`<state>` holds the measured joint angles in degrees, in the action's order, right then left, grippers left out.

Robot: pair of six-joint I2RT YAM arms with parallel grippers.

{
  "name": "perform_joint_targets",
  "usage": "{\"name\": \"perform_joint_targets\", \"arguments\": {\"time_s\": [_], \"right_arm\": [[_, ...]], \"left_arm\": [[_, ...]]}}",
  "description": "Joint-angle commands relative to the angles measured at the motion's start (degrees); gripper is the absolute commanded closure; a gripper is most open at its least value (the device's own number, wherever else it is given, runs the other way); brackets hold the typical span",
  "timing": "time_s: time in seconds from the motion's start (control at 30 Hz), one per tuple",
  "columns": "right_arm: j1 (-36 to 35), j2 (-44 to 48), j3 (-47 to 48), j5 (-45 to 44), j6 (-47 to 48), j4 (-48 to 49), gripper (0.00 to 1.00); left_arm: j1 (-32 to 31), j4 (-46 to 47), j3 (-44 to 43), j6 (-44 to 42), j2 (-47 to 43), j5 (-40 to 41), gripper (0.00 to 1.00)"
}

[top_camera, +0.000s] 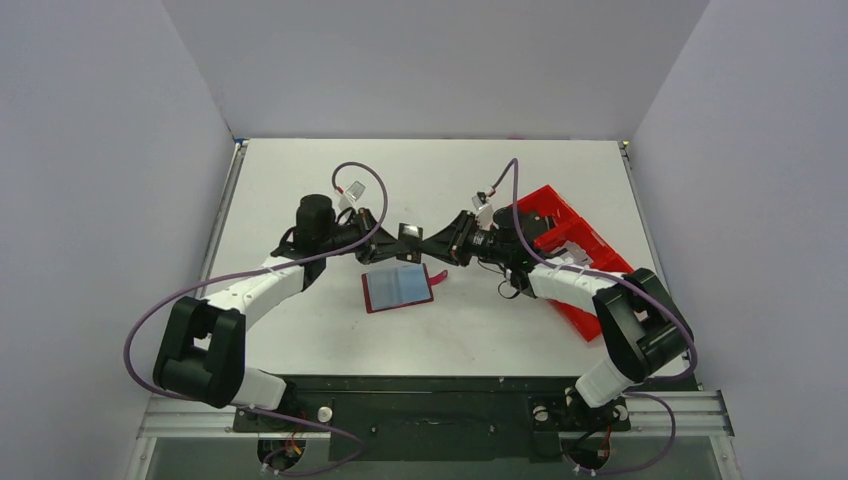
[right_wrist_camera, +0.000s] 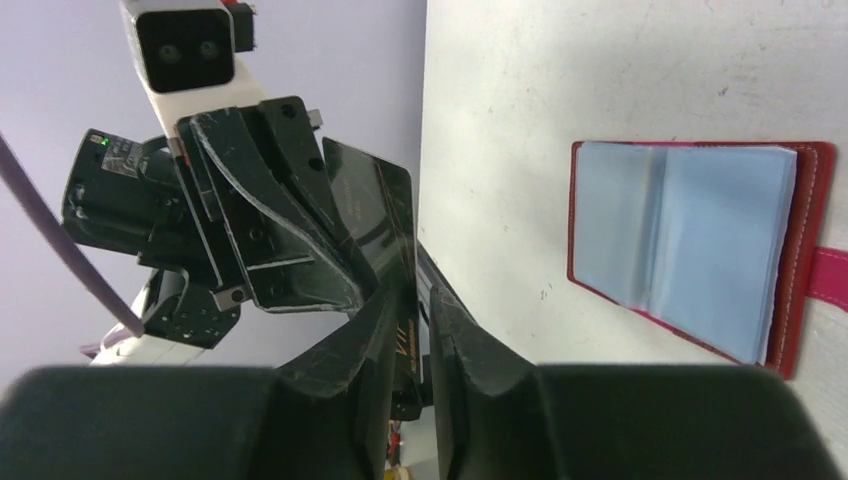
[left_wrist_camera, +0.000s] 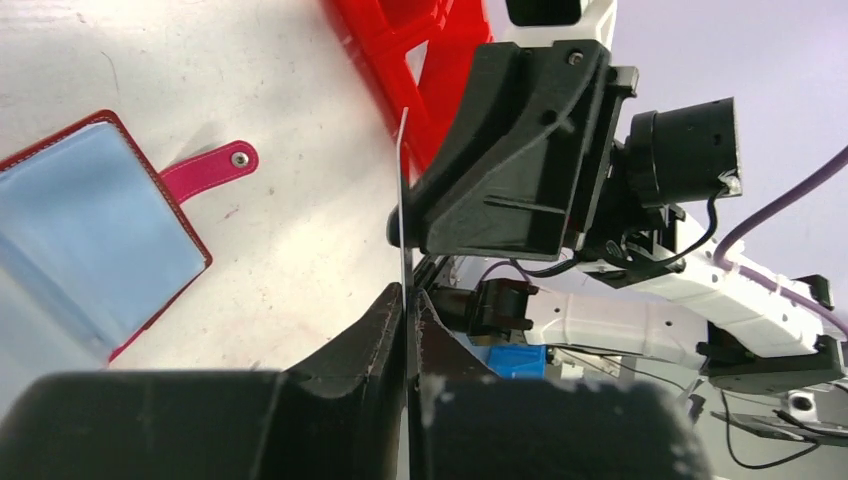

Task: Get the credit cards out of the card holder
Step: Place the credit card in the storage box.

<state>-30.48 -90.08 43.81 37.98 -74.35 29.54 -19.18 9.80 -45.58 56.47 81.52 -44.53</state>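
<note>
The robot's left gripper is holding the dark credit card far away from the red tray [top_camera: 594, 244], so the robot's right gripper should grasp the card's free edge [top_camera: 420, 236] and bring the card to that tray.
The card holder [top_camera: 398, 287] lies open on the table, dark red with pale blue sleeves and a pink snap strap [left_wrist_camera: 210, 170]. It also shows in the left wrist view [left_wrist_camera: 90, 220] and the right wrist view [right_wrist_camera: 690, 240]. A credit card [top_camera: 410, 231] is held in the air above and behind it, between both grippers. It looks dark and glossy with gold lettering [right_wrist_camera: 375, 215]. My left gripper [left_wrist_camera: 408, 300] is shut on one edge of the card, seen edge-on [left_wrist_camera: 404, 180]. My right gripper [right_wrist_camera: 420, 300] straddles the opposite edge, with a narrow gap at one finger.
A bright red plastic compartment tray [top_camera: 570, 250] lies at the right, under and behind the right arm, and shows in the left wrist view [left_wrist_camera: 400, 40]. White walls enclose the table on three sides. Purple cables loop above both wrists.
</note>
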Motion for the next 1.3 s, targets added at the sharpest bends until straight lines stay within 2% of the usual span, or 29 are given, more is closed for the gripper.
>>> {"name": "perform_joint_targets", "arguments": {"time_s": [0.0,0.03,0.1,0.27,0.47,0.7,0.77,0.83,0.87,0.93,1.03,1.1,1.17,1.23,1.27], "right_arm": [[-0.1,3.4,0.4,0.5,-0.4,5.4,0.75],[-0.1,3.4,0.2,0.4,-0.7,6.1,0.64],[-0.1,3.7,-0.4,0.3,-2.1,8.9,0.56],[-0.2,3.1,-1.1,0.4,-6.2,16.2,0.55],[-0.1,1.5,-1.2,0.8,-9.2,20.6,0.65],[-0.2,0.8,-1.1,0.9,-10.4,22.1,0.99],[-0.1,0.8,-1.2,0.8,-10.3,21.7,1.0],[-0.1,1.1,-1.4,0.3,-9.7,20.8,1.0],[0.0,1.5,-1.5,-0.1,-9.3,19.6,1.0],[0.3,2.5,-1.7,-1.2,-7.8,16.6,1.0],[1.0,4.3,-1.5,-3.9,-3.8,10.5,1.0],[1.6,6.0,-1.5,-5.8,-1.2,5.7,1.0],[2.2,7.7,-1.6,-7.7,0.9,1.5,1.0],[3.0,9.3,-1.8,-9.7,2.6,-2.3,1.0],[3.6,10.4,-2.0,-10.3,3.5,-4.3,1.0]], "left_arm": [[-0.1,10.0,2.3,5.7,-0.9,-3.4,1.0],[-0.1,12.1,2.6,7.3,-0.7,-3.7,1.0],[-0.1,15.4,3.4,10.0,-0.3,-4.6,1.0],[-0.1,22.3,4.8,15.2,0.8,-6.4,1.0],[-0.2,30.1,5.3,21.1,2.6,-8.2,1.0],[-0.2,31.6,5.2,21.8,3.4,-9.4,1.0],[-0.2,31.7,5.0,21.9,3.5,-10.0,0.99],[-0.2,31.7,5.0,21.8,3.3,-10.1,0.89],[-0.2,31.1,5.0,21.4,3.1,-10.1,0.8],[-0.2,28.3,4.9,19.7,2.6,-9.8,0.71],[0.0,22.3,4.2,14.4,1.0,-8.3,0.66],[0.0,14.4,2.8,8.7,-0.4,-6.0,0.63],[0.0,-0.8,0.3,0.8,-2.1,-2.0,0.6],[0.0,-11.7,-2.2,-5.7,-3.6,3.3,0.58],[0.0,-14.2,-3.4,-7.2,-4.1,6.3,0.58]]}}
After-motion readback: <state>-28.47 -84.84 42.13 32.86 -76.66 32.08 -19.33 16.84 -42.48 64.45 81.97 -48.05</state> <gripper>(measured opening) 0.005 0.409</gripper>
